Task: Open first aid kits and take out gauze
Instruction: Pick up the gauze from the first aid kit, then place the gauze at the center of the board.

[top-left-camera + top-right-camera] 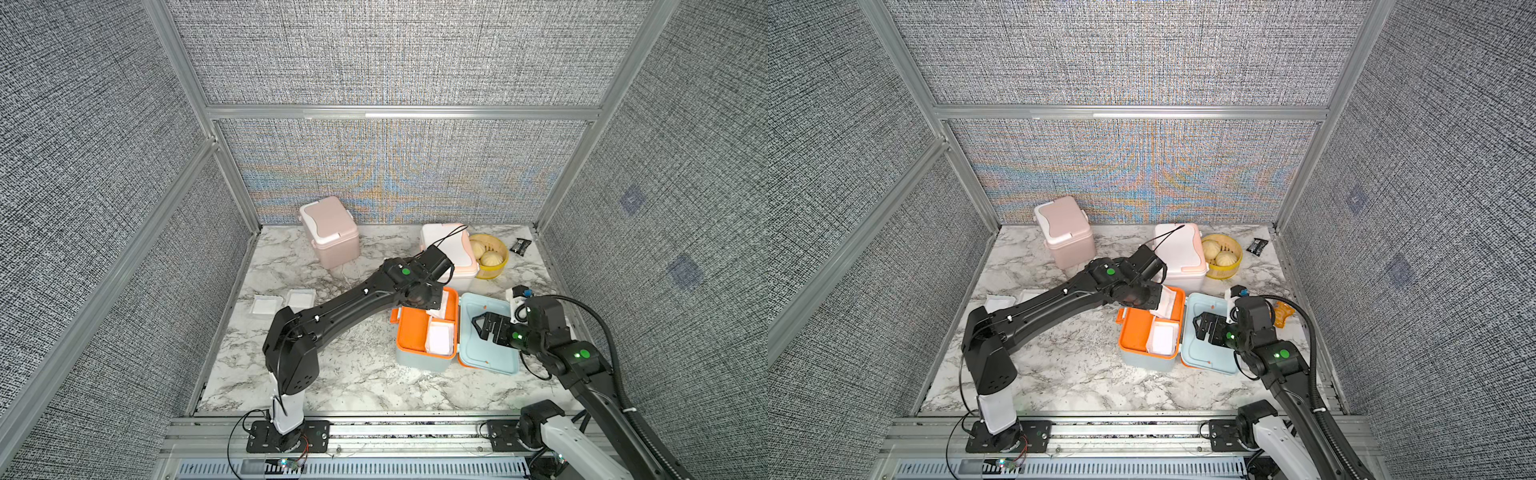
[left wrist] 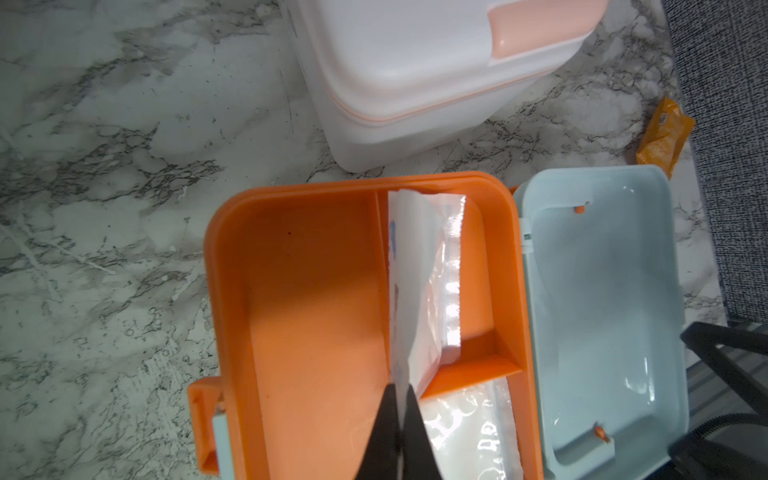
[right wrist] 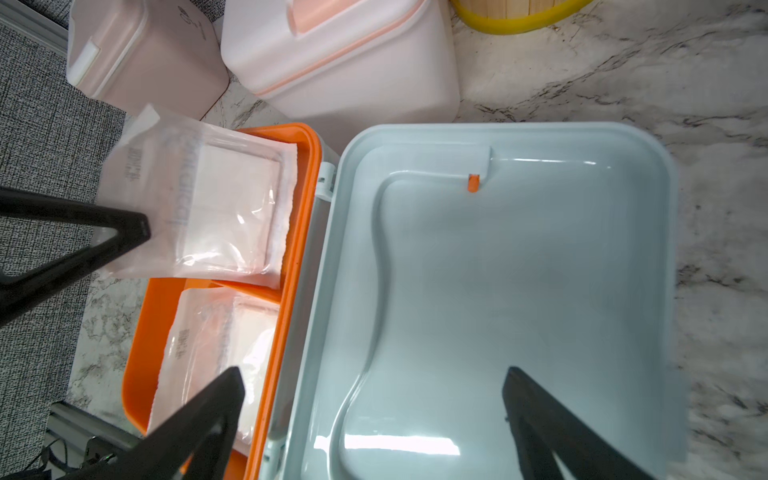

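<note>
The gauze (image 1: pixel 1165 302) is hanging by its edge over the orange tray, so the robot's left gripper should go on carrying it until it gets to the open marble (image 1: pixel 252 329) next to the other packets.
The light blue first aid kit lies open, showing its orange tray (image 1: pixel 411 332) and its lid (image 1: pixel 490 349) flat to the right. My left gripper (image 2: pixel 401 388) is shut on the edge of a gauze packet (image 2: pixel 419 282), which stands on edge over the tray's far compartment. From the right wrist the same gauze (image 3: pixel 220 208) shows tilted up out of the tray. Another gauze (image 2: pixel 469 428) lies flat in the near compartment. My right gripper (image 3: pixel 374 374) hangs open over the lid, holding nothing. The pink kit (image 1: pixel 330 230) and the white kit (image 1: pixel 453 253) stand closed at the back.
Two gauze packets (image 1: pixel 262 306) (image 1: pixel 300 298) lie on the marble table at the left. A yellow basket (image 1: pixel 1221 253) with buns sits beside the white kit, with a black packet (image 1: pixel 1255 246) further right. An orange wrapper (image 1: pixel 1283 313) lies behind my right arm.
</note>
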`<state>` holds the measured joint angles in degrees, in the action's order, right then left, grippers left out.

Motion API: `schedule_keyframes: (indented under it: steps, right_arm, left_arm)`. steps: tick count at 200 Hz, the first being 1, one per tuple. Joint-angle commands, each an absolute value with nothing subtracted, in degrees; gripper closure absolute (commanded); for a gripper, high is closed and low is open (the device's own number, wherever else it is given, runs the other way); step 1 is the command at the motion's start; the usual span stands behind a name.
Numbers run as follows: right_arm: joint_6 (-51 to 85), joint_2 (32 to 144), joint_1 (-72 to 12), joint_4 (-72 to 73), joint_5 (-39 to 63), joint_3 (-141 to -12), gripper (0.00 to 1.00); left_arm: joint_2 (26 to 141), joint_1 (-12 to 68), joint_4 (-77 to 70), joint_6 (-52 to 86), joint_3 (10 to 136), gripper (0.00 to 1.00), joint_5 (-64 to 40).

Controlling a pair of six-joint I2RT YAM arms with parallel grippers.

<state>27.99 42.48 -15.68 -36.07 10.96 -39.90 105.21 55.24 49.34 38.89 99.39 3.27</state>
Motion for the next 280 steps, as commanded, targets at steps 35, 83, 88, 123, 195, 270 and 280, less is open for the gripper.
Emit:
schedule_keyframes:
  steps: [35, 83, 88, 123, 195, 270, 280]
  right_arm:
    - [25.91, 44.6, -15.9, -28.74, 25.42, -42.06, 0.01]
    - [26.05, 50.65, -22.51, -23.42, 30.04, -48.42, 0.01]
    - [25.78, 51.77, -23.89, -23.3, 29.24, -49.37, 0.01]
    - [24.47, 58.19, -33.83, -24.17, 21.63, -55.72, 0.01]
    - [28.11, 65.59, -43.78, -27.48, 12.36, -60.38, 0.01]
    - [30.09, 67.33, -48.6, -31.43, 6.08, -62.86, 0.01]
    - [29.87, 67.21, -48.59, -32.08, 5.81, -63.01, 0.01]
  left_arm:
    - [94.23, 53.79, 44.78, 43.03, 90.18, 1.0, 8.4]
    - [76.12, 52.04, 32.64, 45.14, 72.81, 1.0, 16.83]
    - [74.3, 51.57, 32.35, 45.8, 70.89, 1.0, 17.92]
    - [62.3, 46.42, 33.56, 51.96, 59.94, 1.0, 20.89]
    - [49.75, 35.59, 48.46, 71.13, 47.85, 1.0, 33.9]
    - [54.13, 7.0, 42.75, 69.92, 40.29, 1.0, 22.19]
    - [54.55, 3.89, 41.91, 69.71, 39.45, 1.0, 21.51]
